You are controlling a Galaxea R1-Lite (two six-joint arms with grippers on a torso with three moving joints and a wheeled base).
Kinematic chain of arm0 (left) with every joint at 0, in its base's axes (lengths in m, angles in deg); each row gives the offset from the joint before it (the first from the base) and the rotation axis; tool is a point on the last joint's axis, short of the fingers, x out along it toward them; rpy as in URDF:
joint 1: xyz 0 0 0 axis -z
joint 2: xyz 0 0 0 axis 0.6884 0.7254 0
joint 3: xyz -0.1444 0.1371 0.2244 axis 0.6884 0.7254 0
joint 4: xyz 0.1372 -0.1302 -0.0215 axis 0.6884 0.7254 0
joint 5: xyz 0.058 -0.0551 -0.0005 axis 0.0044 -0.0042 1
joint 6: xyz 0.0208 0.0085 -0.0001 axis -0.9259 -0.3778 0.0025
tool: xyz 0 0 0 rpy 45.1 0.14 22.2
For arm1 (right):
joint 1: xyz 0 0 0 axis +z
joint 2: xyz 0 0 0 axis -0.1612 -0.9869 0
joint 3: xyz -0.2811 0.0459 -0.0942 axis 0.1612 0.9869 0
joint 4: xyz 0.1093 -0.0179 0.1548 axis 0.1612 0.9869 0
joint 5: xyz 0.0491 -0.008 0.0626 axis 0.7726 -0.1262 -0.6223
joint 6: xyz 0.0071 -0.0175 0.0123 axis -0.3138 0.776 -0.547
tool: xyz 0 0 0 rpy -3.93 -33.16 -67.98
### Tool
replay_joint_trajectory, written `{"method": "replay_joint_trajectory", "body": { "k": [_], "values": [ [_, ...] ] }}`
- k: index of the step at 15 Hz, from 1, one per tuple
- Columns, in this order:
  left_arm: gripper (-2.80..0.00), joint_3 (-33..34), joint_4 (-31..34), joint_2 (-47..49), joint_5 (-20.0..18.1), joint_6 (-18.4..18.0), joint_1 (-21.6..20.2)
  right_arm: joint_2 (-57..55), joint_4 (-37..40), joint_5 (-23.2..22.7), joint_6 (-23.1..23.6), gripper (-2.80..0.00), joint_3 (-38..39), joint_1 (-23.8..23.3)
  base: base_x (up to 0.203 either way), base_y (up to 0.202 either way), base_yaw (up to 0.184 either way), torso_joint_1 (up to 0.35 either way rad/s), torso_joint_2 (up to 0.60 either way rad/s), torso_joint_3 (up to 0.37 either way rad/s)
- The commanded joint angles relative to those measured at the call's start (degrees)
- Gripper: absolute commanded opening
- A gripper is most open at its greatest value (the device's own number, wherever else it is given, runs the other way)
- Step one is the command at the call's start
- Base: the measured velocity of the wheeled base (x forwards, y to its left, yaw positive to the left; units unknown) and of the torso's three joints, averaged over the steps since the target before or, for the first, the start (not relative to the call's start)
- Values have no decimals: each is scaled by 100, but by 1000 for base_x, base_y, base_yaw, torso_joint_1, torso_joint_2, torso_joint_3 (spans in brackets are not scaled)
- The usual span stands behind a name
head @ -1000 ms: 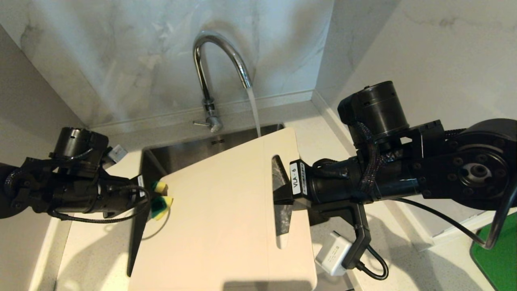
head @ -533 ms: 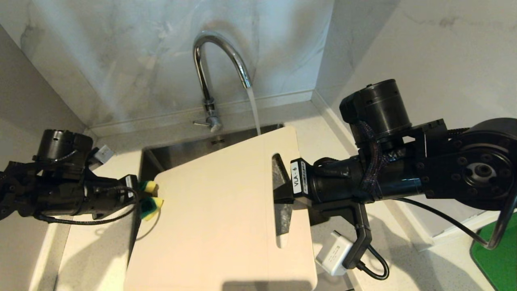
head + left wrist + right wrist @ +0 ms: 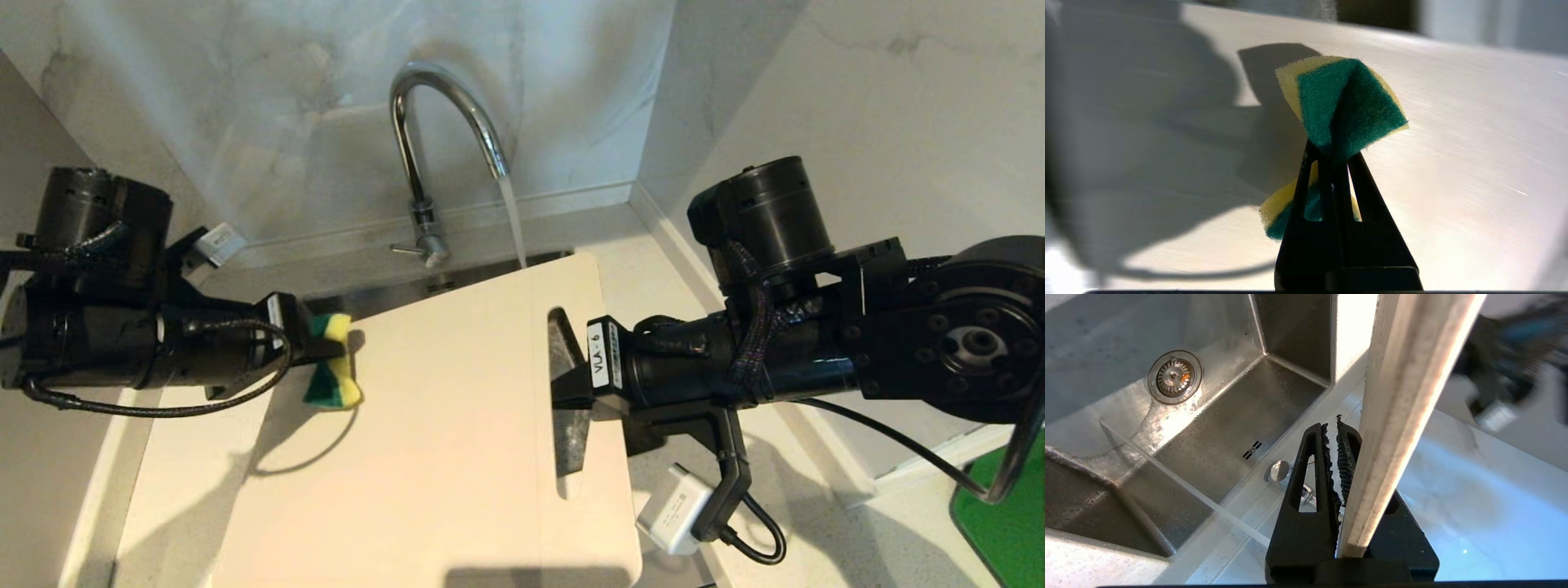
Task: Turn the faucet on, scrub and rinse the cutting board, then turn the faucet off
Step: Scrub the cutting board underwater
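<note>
The sponge is near the cutting board's far edge (image 3: 368,318), so the robot's left gripper should sweep it back toward the board's near corner (image 3: 279,524) to go on scrubbing.
The chrome faucet (image 3: 424,122) is running; its water stream (image 3: 513,220) falls just behind the far edge of the cream cutting board (image 3: 441,457). The board is held tilted over the sink. My right gripper (image 3: 571,384) is shut on the cutting board at its slot handle; the right wrist view shows the board's edge (image 3: 1404,396) running down between the jaws of that gripper (image 3: 1337,428). My left gripper (image 3: 331,347) is shut on a green-and-yellow sponge (image 3: 335,376) at the board's far left corner. In the left wrist view this gripper (image 3: 1331,155) pinches the sponge (image 3: 1347,102) just over the board's face.
The steel sink (image 3: 1216,428) with its drain (image 3: 1175,377) lies below the board. The faucet's lever (image 3: 404,249) sticks out to the left at its base. Marble walls close the back and right. A bright green thing (image 3: 1008,514) lies at the right edge.
My left arm has risen and swung the sponge from beside the board's left edge onto its far left corner. The right gripper holds still; the water keeps running.
</note>
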Motion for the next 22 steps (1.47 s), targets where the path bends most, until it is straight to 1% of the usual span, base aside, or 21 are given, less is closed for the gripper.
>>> {"method": "replay_joint_trajectory", "body": {
  "k": [1,4,5,7,10,13,14,16,18,20,22],
  "values": [
    [-280,-569,364,-55,204,311,1012,-33,6,-9,70,-280,-4,-3,0,0,0,0,0,0],
    [-280,-895,554,161,699,493,2148,-42,6,-9,70,-280,11,5,0,0,0,0,0,0],
    [-280,-946,572,328,865,513,2345,-42,6,-9,70,-280,22,6,0,0,0,0,0,0],
    [-280,-883,574,494,961,556,2411,-32,6,-9,65,-280,31,-2,0,0,0,0,0,0],
    [-280,-470,532,482,980,574,2343,-16,6,-9,61,-280,31,-3,0,0,0,0,0,0],
    [-280,44,492,299,940,556,1937,-25,6,-9,53,-280,40,-3,0,0,0,0,0,0],
    [-280,293,355,231,927,535,1755,-25,6,-4,53,-280,31,-3,0,0,0,0,0,0],
    [-280,887,-107,128,869,400,1420,-25,6,-1,44,-280,31,-3,0,0,0,0,0,0],
    [-280,1579,-593,77,720,262,1071,-33,6,-1,44,-280,23,-3,0,0,0,0,0,0],
    [-280,2183,-1162,81,489,97,516,-33,6,-1,17,-280,31,-3,0,0,0,0,0,0],
    [-280,2575,-1480,84,184,-105,-6,-25,6,-1,9,-280,22,-3,0,0,0,0,0,0]
  ]
}}
